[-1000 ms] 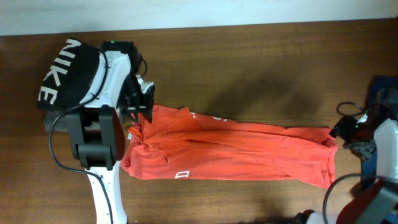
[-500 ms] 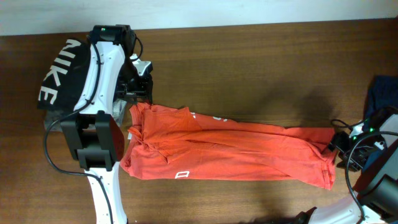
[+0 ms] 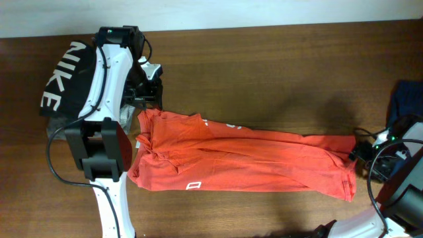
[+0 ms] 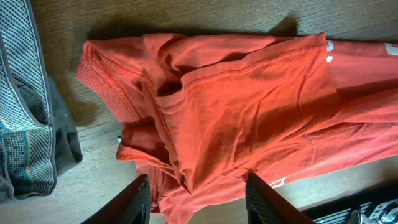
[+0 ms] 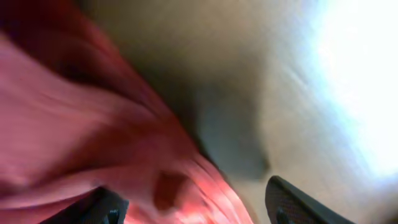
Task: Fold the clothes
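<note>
The red-orange T-shirt has slack creases [image 4: 305, 127] running along it, so its hem end will fold over when the robot carries it, while the collar end [image 4: 118, 81] stays where it is.
The red-orange T-shirt [image 3: 238, 158] lies folded lengthwise in a long band across the wooden table, collar end at the left, hem at the right. My left gripper [image 3: 147, 99] hovers open just above the collar end; its wrist view shows the bunched collar and sleeve [image 4: 205, 106] between the spread fingers [image 4: 199, 202]. My right gripper [image 3: 360, 157] is low at the shirt's right hem corner, fingers open [image 5: 199, 205] with blurred red cloth [image 5: 93, 137] between them.
A black garment with white NIKE letters [image 3: 69, 79] lies at the far left behind the left arm, over a grey garment [image 3: 56, 129]. A dark blue garment [image 3: 404, 99] lies at the right edge. Cables trail by both arms.
The left gripper lifted back off the collar a second ago and now holds still. The right gripper dropped down and left to the hem corner, then barely moved.
</note>
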`<action>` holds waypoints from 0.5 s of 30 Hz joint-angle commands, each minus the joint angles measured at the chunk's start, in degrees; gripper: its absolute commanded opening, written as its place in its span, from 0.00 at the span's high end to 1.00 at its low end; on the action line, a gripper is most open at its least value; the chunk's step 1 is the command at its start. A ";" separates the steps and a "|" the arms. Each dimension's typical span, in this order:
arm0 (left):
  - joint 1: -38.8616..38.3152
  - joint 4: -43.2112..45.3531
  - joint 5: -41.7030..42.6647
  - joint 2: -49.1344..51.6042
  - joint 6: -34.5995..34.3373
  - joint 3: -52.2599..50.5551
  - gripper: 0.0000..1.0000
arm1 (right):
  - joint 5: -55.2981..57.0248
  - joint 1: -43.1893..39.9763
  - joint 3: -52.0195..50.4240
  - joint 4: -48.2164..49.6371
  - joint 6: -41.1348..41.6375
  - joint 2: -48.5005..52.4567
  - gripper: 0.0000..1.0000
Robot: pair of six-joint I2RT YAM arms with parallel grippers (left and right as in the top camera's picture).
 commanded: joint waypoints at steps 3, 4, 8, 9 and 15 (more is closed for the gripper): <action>0.35 -0.09 1.09 -1.84 -0.09 1.07 0.51 | -11.37 -0.57 -0.90 3.50 -10.60 0.57 0.26; 0.35 -0.22 1.07 -1.84 -0.09 1.07 0.51 | -11.13 -0.85 -0.90 3.54 -10.78 0.59 0.25; 0.35 -0.90 1.07 -1.84 -0.09 1.07 0.51 | -11.17 -2.62 -1.20 2.69 -11.21 0.61 0.25; 0.35 -0.90 1.07 -1.84 -0.09 1.07 0.51 | -11.37 -3.23 -1.27 2.64 -10.86 0.61 0.25; 0.35 -0.24 1.09 -1.88 -0.09 1.07 0.52 | -20.59 -5.77 1.64 4.00 -11.69 0.11 0.30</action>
